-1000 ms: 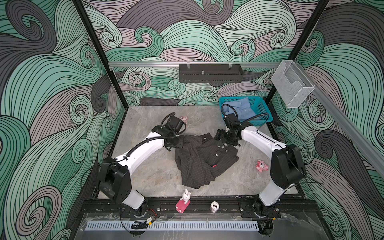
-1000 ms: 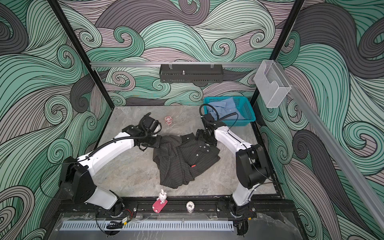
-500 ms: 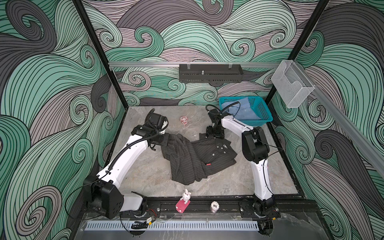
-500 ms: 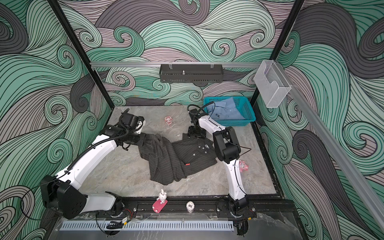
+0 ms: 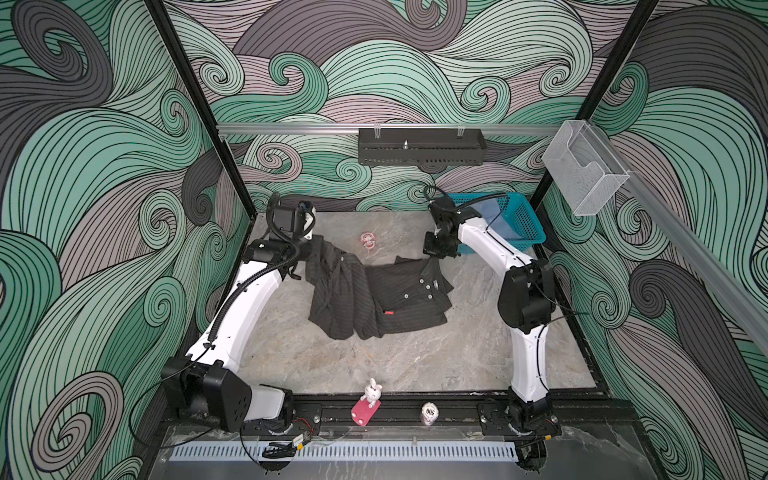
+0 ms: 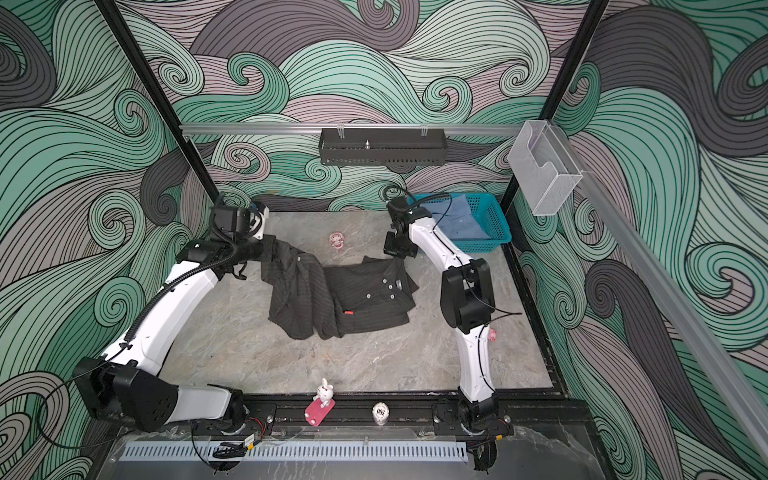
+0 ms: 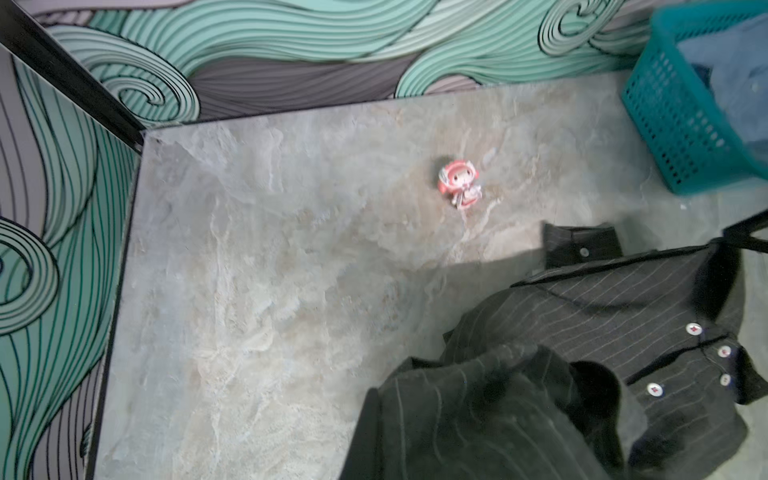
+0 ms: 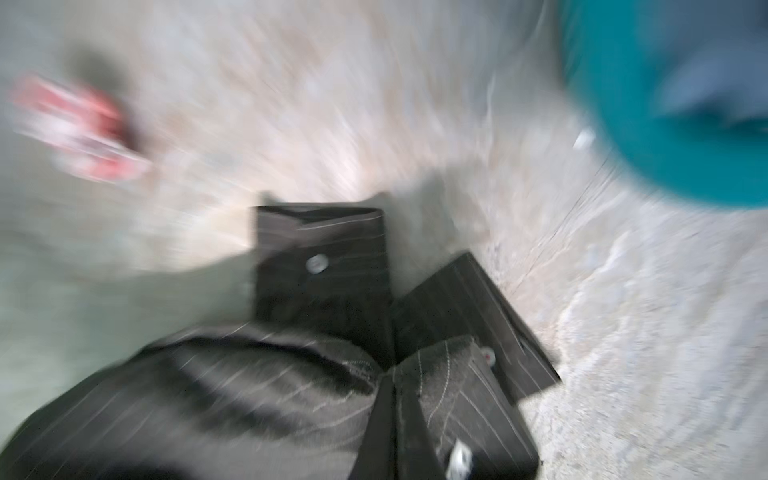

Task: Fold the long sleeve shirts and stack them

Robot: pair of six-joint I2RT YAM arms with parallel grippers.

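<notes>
Next, my right gripper pulls its end of the shirt toward the front (image 5: 486,305) and stretches the shirt tight, because the shirt's middle (image 5: 365,297) lies bunched and slack with both its ends far back.
A dark charcoal pinstriped long sleeve shirt (image 5: 386,299) (image 6: 345,291) lies crumpled mid-table, with a small red tag on its front. My left gripper (image 5: 313,249) (image 6: 270,249) is shut on its left end and holds that end raised. My right gripper (image 5: 434,255) (image 6: 397,254) is shut on the shirt's far right edge near a buttoned cuff. In the right wrist view, which is blurred, the gripper (image 8: 390,386) pinches striped cloth. In the left wrist view cloth drapes over the gripper (image 7: 376,399). The light blue shirt (image 5: 496,220) (image 6: 461,220) lies in the basket.
The teal basket (image 5: 536,237) (image 6: 498,232) stands at the back right corner. A pink figurine (image 5: 368,241) (image 7: 459,183) sits behind the shirt. A bunny on a pink stand (image 5: 368,401) and a small white egg (image 5: 429,413) sit on the front rail. Another pink toy (image 6: 492,334) lies by the right arm.
My left gripper has pulled its end of the shirt left and toward the back, stretching the cloth out. My right gripper has shifted toward the back and shut on the shirt's far edge.
</notes>
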